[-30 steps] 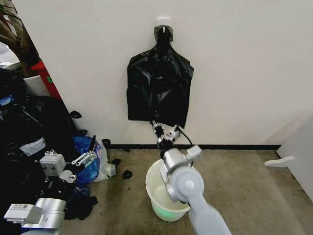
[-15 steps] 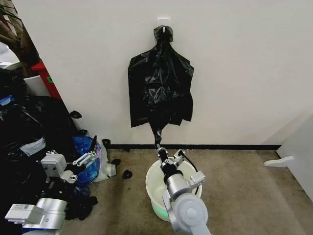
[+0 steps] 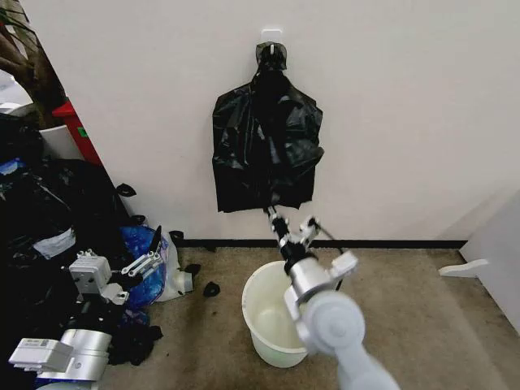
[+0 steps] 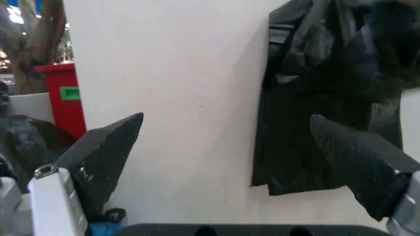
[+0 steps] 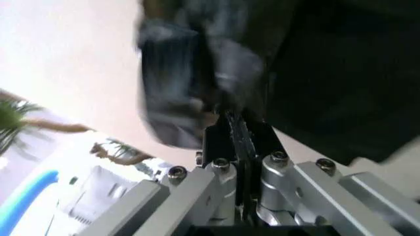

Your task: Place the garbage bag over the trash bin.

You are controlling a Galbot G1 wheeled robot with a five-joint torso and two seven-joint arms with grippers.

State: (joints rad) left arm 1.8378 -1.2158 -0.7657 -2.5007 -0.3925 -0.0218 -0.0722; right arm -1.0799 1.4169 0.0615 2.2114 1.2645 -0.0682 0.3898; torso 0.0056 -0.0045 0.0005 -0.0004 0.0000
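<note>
I expect the garbage bag (image 3: pixel 286 140) to come off alone when I pull and leave the bunch hanging, because crumpled folds lie over a flat straight hem (image 3: pixel 239 197).
A flat bunch of black bags (image 3: pixel 244 162) hangs from a white wall hook (image 3: pixel 271 36). Its front layer, the garbage bag (image 3: pixel 291 150), is crumpled and glossy. My right gripper (image 3: pixel 270 213) reaches up to that layer's lower edge. In the right wrist view the gripper (image 5: pixel 229 118) is shut on the garbage bag's black plastic (image 5: pixel 187 93). The white trash bin (image 3: pixel 262 340) stands open on the floor below, under the right arm. My left gripper (image 3: pixel 145 258) waits low at the left, and it stands open (image 4: pixel 225 119) with nothing between its fingers.
A heap of bulging black bags (image 3: pixel 49 219) and a blue bag (image 3: pixel 142 276) fill the floor at the left, beside a red container (image 3: pixel 77 130). Brown floor lies open to the right of the bin. A white object (image 3: pixel 465 268) lies at the far right.
My right gripper has risen from just above the bin back to the bunch's lower edge. The strand of plastic it had pulled down has bunched up again. The left arm has not moved.
</note>
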